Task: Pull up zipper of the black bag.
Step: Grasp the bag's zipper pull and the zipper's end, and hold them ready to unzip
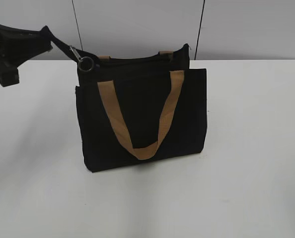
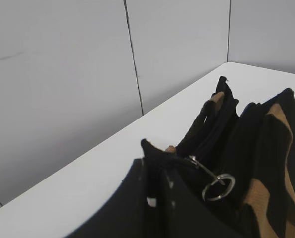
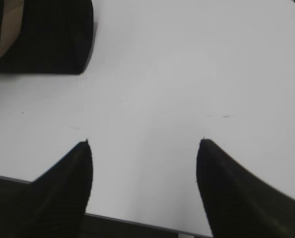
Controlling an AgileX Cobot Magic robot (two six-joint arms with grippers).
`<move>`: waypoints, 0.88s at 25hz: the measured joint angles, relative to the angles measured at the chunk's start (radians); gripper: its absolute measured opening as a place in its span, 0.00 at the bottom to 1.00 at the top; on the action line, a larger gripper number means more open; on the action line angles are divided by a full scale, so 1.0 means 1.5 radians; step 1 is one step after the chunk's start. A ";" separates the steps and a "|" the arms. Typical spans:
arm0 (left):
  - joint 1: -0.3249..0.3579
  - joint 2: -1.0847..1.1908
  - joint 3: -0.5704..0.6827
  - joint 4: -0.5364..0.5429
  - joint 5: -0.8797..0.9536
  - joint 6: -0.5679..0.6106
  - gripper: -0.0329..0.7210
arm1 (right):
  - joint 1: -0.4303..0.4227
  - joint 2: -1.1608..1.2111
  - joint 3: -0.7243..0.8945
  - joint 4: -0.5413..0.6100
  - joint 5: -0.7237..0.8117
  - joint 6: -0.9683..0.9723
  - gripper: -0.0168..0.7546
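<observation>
My left gripper should pull the black fabric tab point(image 1: 61, 45) a little farther up and to the left, then my right gripper should reach across to the silver ring.
The black bag point(image 1: 142, 104) stands upright mid-table, one tan handle hanging down its front. The zipper runs along its top edge. Its silver ring-and-clip pull point(image 1: 86, 63) hangs at the bag's top left corner. My left gripper point(image 1: 47, 33) is up at the left, shut on a black fabric tab that stretches taut from that corner. In the left wrist view the jaws point(image 2: 152, 166) pinch this tab, and the ring point(image 2: 218, 187) dangles just beyond them beside the bag point(image 2: 237, 144). My right gripper point(image 3: 143, 144) is open and empty over bare table.
The white table point(image 1: 252, 163) spreads around the bag. A grey panelled wall point(image 1: 137, 25) stands close behind it. In the right wrist view a bottom corner of the bag point(image 3: 48, 44) shows at top left, and the table's near edge point(image 3: 137, 220) lies under the fingers.
</observation>
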 joint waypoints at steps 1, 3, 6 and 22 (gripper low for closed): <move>0.000 -0.016 0.000 0.002 0.010 -0.005 0.07 | 0.000 0.000 0.000 0.000 0.000 0.000 0.68; 0.000 -0.036 0.000 0.006 0.025 -0.011 0.07 | 0.000 0.000 0.000 0.000 0.000 0.000 0.68; 0.000 -0.049 0.001 0.012 0.031 -0.012 0.07 | 0.000 0.000 0.000 0.000 0.000 0.000 0.68; 0.000 -0.049 0.004 0.011 0.034 -0.014 0.07 | 0.000 0.000 0.000 0.003 0.000 -0.001 0.68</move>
